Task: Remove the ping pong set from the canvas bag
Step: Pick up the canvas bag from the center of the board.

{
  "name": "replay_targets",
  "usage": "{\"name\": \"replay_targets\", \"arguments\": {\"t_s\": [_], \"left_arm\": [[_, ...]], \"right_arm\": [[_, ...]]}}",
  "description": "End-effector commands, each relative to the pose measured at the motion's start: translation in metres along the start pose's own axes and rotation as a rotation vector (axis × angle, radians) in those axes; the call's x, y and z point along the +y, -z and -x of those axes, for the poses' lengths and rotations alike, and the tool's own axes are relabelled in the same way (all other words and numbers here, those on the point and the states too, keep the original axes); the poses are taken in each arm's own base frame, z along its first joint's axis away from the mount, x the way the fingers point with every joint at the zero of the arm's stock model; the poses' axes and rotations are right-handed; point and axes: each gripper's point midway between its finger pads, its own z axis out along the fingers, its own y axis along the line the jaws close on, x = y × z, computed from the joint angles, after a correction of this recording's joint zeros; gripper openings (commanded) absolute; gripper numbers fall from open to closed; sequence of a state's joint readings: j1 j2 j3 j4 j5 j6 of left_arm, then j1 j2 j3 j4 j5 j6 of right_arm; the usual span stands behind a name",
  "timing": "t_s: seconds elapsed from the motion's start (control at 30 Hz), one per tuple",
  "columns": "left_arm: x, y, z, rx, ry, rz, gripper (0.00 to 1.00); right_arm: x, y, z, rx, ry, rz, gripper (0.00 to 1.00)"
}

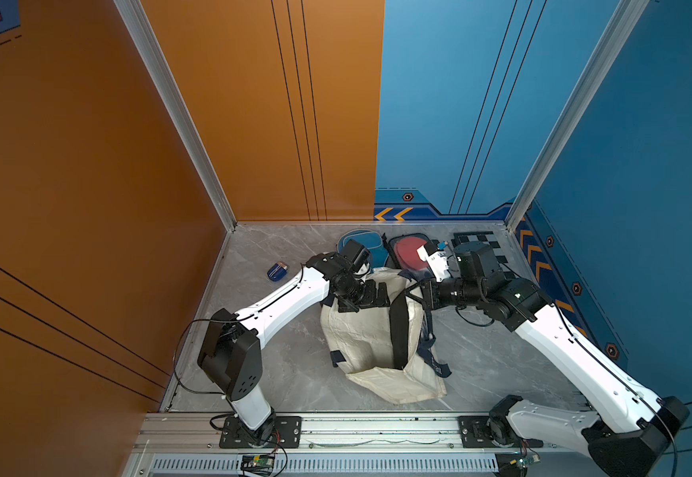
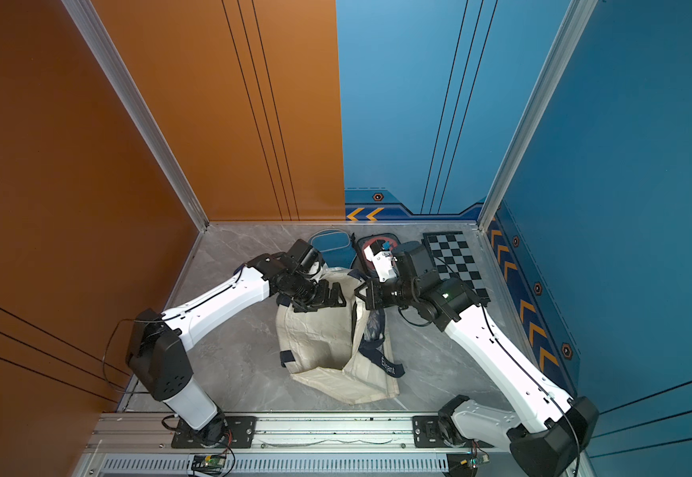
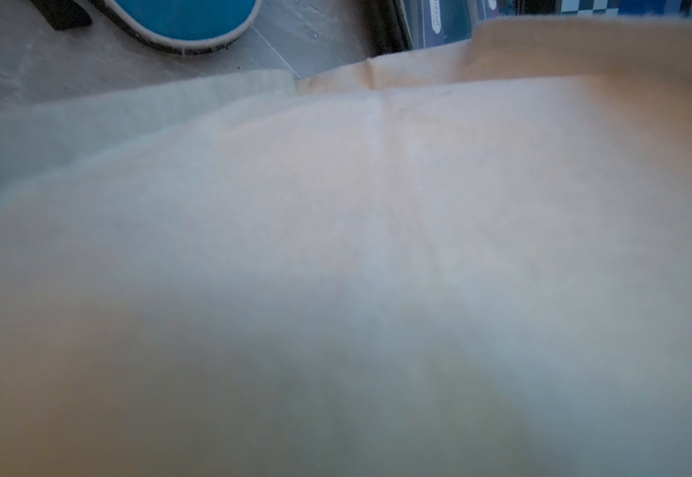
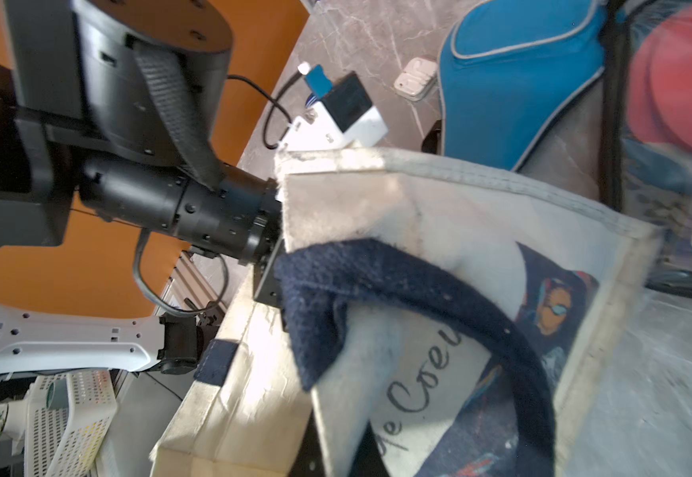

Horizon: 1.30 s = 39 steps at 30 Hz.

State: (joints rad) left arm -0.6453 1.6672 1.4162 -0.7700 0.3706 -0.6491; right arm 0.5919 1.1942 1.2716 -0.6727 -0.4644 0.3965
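Note:
My right gripper is holding the side of the bag that the ping pong set (image 1: 398, 330) lies against. This gripper should therefore pull the bag's rim (image 1: 415, 315) away while my left gripper takes the set.
The cream canvas bag (image 1: 361, 330) lies on the table's middle with its mouth toward the back, and navy straps (image 1: 398, 330) run across it. My left gripper (image 1: 371, 295) stands open at the bag's left rim. The left wrist view holds almost only cream fabric (image 3: 336, 247), and the fingers are hidden there. My right gripper (image 1: 412, 291) is shut on the bag's right rim and holds it raised; printed cloth and a navy strap (image 4: 356, 281) crowd its wrist view. Behind the bag, outside it, lie a blue paddle case (image 1: 359, 243) and a red paddle in a dark case (image 1: 410, 252).
A checkerboard (image 2: 455, 256) lies at the back right corner, partly under my right arm. A small blue object (image 1: 277, 271) sits near the left wall. A white earbud case (image 4: 415, 78) rests by the blue case. Orange and blue walls close three sides.

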Motion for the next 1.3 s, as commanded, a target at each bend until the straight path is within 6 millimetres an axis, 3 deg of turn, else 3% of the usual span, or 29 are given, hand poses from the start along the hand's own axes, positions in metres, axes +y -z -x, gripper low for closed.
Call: {"name": "replay_targets", "arguments": {"t_s": [0.0, 0.3, 0.67, 0.9, 0.97, 1.1, 1.27], "left_arm": [[-0.014, 0.002, -0.001, -0.005, 0.004, -0.088, 1.0], [-0.012, -0.006, -0.007, 0.012, 0.023, -0.086, 1.0], [-0.021, -0.004, 0.002, 0.009, 0.011, -0.186, 0.98], [-0.029, -0.007, -0.001, 0.016, -0.031, -0.239, 0.99], [-0.03, -0.008, 0.0, 0.015, -0.041, -0.238, 0.99], [-0.035, 0.0, 0.015, -0.029, -0.049, -0.286, 0.98], [-0.032, 0.007, 0.039, -0.071, -0.033, -0.318, 0.98]], "right_arm": [[0.047, 0.016, 0.028, -0.089, 0.143, 0.132, 0.0], [0.023, 0.029, 0.019, -0.085, 0.117, 0.066, 0.0], [-0.007, 0.029, -0.034, -0.045, 0.265, 0.001, 0.0], [-0.013, 0.029, -0.033, -0.07, 0.449, -0.108, 0.0], [-0.003, 0.027, -0.022, -0.079, 0.506, -0.093, 0.0], [0.028, 0.026, 0.024, -0.126, 0.593, -0.076, 0.0], [0.021, 0.044, 0.066, -0.181, 0.592, -0.181, 0.0]]}}
